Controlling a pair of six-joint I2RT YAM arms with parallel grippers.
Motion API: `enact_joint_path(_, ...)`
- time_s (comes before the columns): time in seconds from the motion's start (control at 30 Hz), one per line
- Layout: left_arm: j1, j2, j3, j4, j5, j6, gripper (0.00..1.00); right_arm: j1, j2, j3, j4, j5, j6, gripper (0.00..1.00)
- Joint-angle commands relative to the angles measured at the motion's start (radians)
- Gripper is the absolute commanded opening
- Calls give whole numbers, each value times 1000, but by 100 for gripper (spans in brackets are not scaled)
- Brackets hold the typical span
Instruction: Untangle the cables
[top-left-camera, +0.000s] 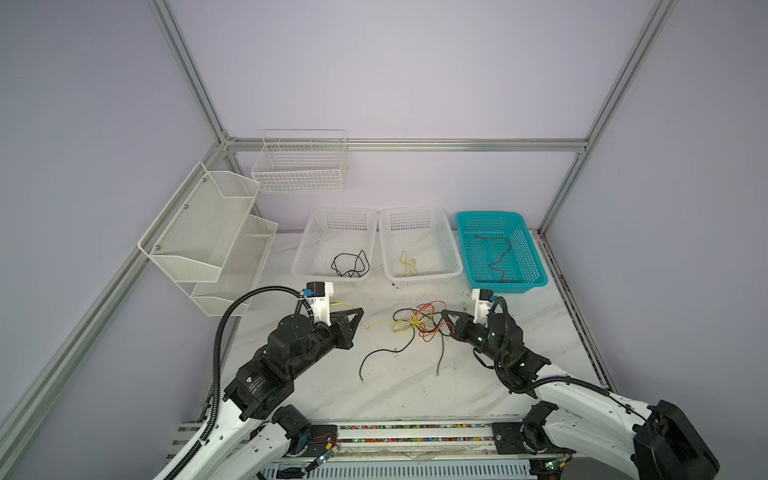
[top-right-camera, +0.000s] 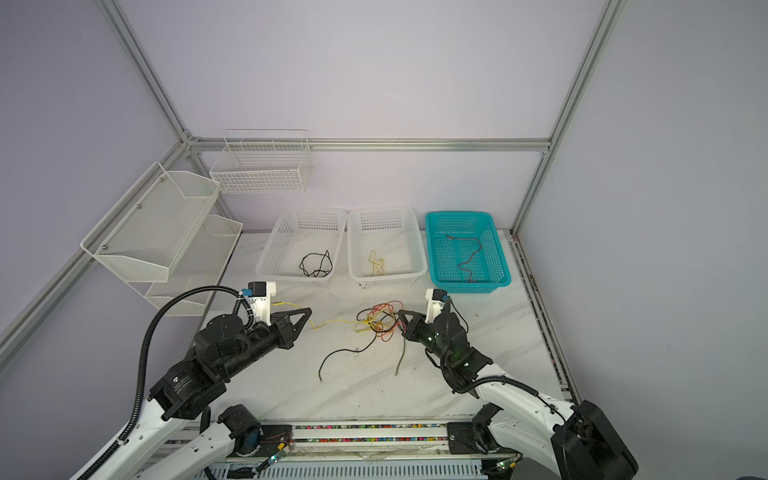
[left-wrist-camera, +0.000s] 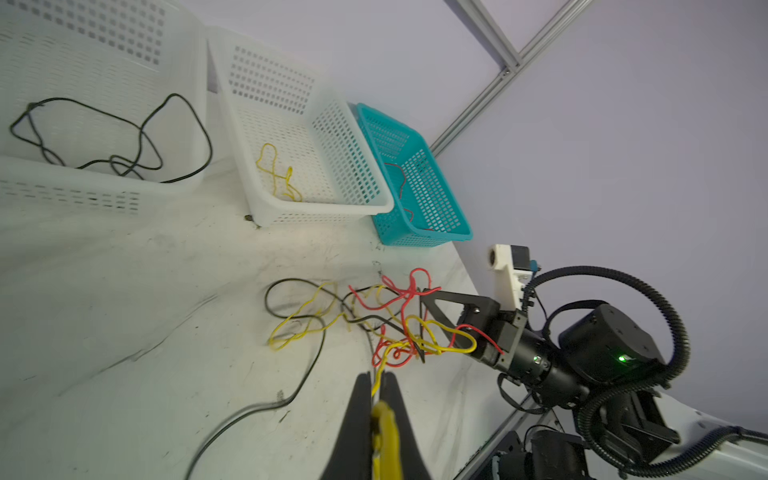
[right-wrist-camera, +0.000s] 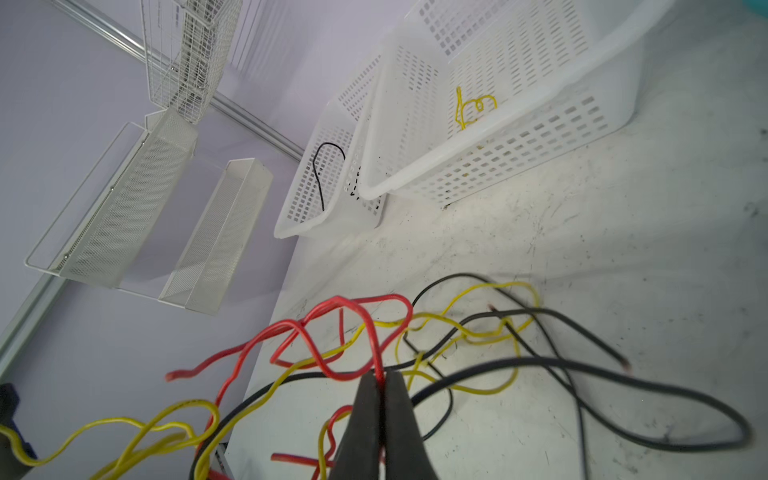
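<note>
My left gripper should pull only a little further and then let go of the yellow cable (top-right-camera: 336, 321), as the cable is still caught in the tangle (top-right-camera: 379, 320) while my right gripper is holding the red cable.
A tangle of cables (top-left-camera: 417, 322) in black, yellow and red lies mid-table, seen in both top views (top-right-camera: 376, 320). My left gripper (top-left-camera: 359, 311) is left of it, shut on a yellow cable (top-left-camera: 376, 325) that runs taut into the knot; the left wrist view shows this yellow cable (left-wrist-camera: 384, 357) pinched between the jaws of the left gripper (left-wrist-camera: 377, 376). My right gripper (top-left-camera: 444, 311) sits at the tangle's right edge, and the right wrist view shows the right gripper (right-wrist-camera: 380, 374) shut on a red cable (right-wrist-camera: 365, 324). Black cable (top-left-camera: 382, 353) ends trail toward the front.
Three baskets stand in a row behind the tangle: a white basket (top-left-camera: 328, 278) with a black wire (top-left-camera: 351, 266), a white basket (top-left-camera: 424, 280) with a yellow wire (top-left-camera: 408, 264), and a teal basket (top-left-camera: 511, 286) with a red wire (top-left-camera: 498, 257). Wire shelves (top-left-camera: 208, 232) hang at the left.
</note>
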Motion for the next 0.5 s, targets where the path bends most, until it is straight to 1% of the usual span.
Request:
enact_joint_path(0.0, 91, -56, -8, -123, 12, 38, 0, -74, -25, -21, -94, -14, 35, 0)
enact_joint_path(0.1, 168, -72, -3, -188, 43, 52, 0, -127, -47, -17, -128, -39, 24, 0)
enact_joint_path(0.23, 227, -48, 16, -255, 61, 69, 0, -171, -62, 4, -152, -98, -8, 0)
enact_joint_path(0.3, 247, -36, 23, -280, 45, 65, 0, -186, -64, 20, -169, -123, -27, 0)
enact_joint_path(0.4, 278, -10, 37, -314, 22, 75, 0, -219, -91, 39, -225, -118, -45, 0)
enact_joint_path(0.47, 304, 3, 53, -336, 8, 89, 0, -259, -111, 53, -276, -115, -60, 0)
